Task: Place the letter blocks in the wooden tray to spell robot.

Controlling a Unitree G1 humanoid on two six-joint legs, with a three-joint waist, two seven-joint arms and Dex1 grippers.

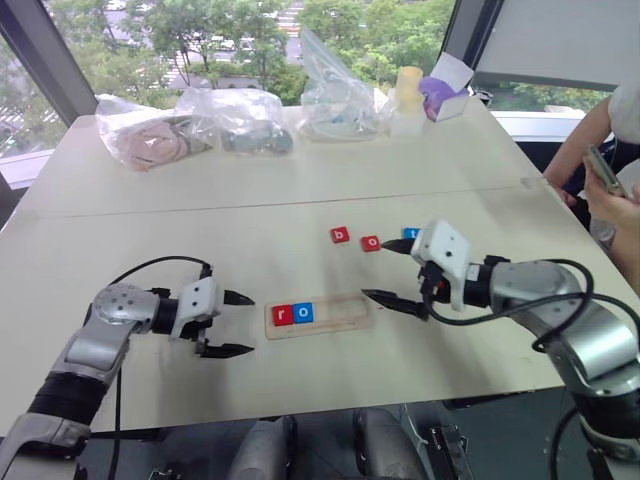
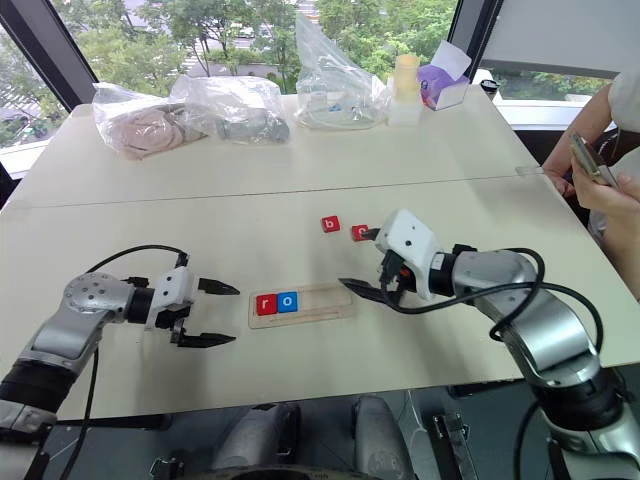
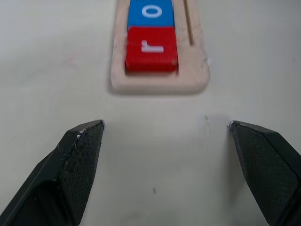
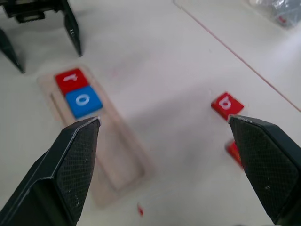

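Note:
R and o (image 1: 293, 313) are in the wooden tray and the red b block (image 1: 340, 234) lies free, so the robot's right gripper should keep going to that block and close.
The wooden tray (image 1: 340, 312) lies near the table's front edge. A red r block (image 1: 283, 315) and a blue o block (image 1: 304, 313) sit side by side at its left end. A red b block (image 1: 340, 236), a red o block (image 1: 371, 243) and a blue block (image 1: 410, 233) lie loose on the table beyond the tray; the blue one is partly hidden. My left gripper (image 1: 240, 324) is open and empty just left of the tray (image 3: 160, 80). My right gripper (image 1: 376, 268) is open and empty above the tray's right end, beside the loose blocks.
Several plastic bags (image 1: 230, 120) with parts, a pale bottle (image 1: 408, 100) and a purple-and-white box (image 1: 445, 92) line the table's far side. A person's hand holding a phone (image 1: 605, 170) is at the right edge. A seam (image 1: 300, 205) crosses the table.

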